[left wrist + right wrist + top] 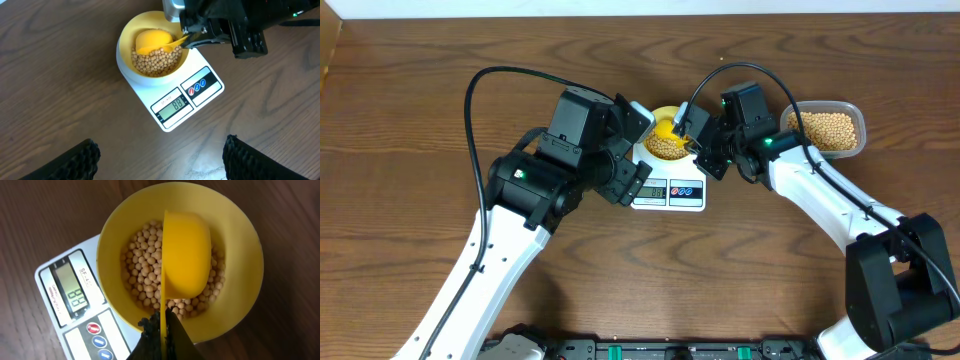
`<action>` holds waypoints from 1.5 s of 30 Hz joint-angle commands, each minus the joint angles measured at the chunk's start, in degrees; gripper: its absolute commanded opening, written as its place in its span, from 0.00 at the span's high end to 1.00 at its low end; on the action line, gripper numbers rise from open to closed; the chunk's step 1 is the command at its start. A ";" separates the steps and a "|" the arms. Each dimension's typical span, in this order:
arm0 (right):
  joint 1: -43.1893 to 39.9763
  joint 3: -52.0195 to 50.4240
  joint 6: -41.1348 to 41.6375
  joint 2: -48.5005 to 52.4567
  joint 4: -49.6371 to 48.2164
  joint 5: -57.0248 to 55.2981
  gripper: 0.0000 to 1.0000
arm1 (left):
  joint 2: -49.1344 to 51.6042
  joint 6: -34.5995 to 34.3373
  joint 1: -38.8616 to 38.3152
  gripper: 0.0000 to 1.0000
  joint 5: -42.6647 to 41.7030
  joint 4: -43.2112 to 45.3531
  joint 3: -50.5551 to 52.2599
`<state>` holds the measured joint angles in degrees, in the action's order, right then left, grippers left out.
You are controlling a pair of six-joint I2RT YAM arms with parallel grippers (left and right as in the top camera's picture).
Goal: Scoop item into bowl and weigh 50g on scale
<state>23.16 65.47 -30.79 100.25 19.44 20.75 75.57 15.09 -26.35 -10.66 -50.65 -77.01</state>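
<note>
My right gripper should raise the yellow scoop above the bowl's rim (668,109) before I judge the weight, because the scoop is resting on the beans (666,130) while the scale shows more than 50g.
The pale yellow bowl (665,111) (125,45) (240,235) stands on the white scale (668,192) (209,64) (45,275) and holds a layer of tan beans (666,148) (155,62) (145,265). A yellow scoop (662,130) (152,39) (186,255) lies tipped on its side over the beans. My right gripper (695,135) (165,322) is shut on the scoop's thin handle at the bowl's rim. The left gripper (625,158) (160,160) hovers open and empty beside the scale, over bare wood. The display (172,105) shows two digits.
A clear plastic tub (828,128) full of beans sits at the back right, behind the right arm. Both arms crowd the scale from either side. The scale's red and blue buttons (197,86) face the front.
</note>
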 commanded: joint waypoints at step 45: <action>-5.33 1.62 11.37 -3.30 -3.15 15.34 0.99 | 0.04 0.52 0.24 0.19 -0.70 -0.09 -0.46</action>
<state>18.22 65.65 -16.51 99.42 16.58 35.38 75.57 15.09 -26.35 -10.66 -50.65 -77.01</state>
